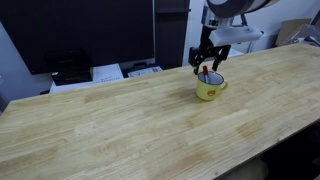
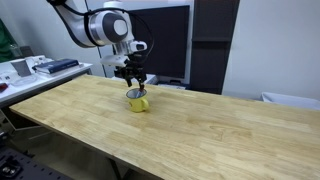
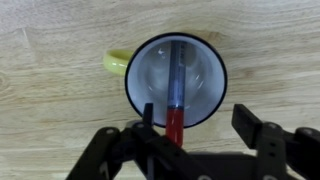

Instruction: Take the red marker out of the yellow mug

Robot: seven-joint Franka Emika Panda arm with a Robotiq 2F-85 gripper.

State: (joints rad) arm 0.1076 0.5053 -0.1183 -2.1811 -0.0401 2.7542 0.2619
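Next, my gripper goes up a little and centers itself over the red end before closing, because the marker lies close to one finger at the mug's rim.
The yellow mug stands upright on the wooden table, and it shows in both exterior views. In the wrist view I look straight down into the mug, with its handle to the left. The red marker leans inside it, its red end sticking out over the rim. My gripper is open just above the mug. The marker's red end lies between the fingers, close to the left one. In the exterior views the gripper hangs directly over the mug.
The wooden table spreads wide around the mug. Papers and a black device lie beyond its far edge, in front of dark panels. A side bench with items stands at the left.
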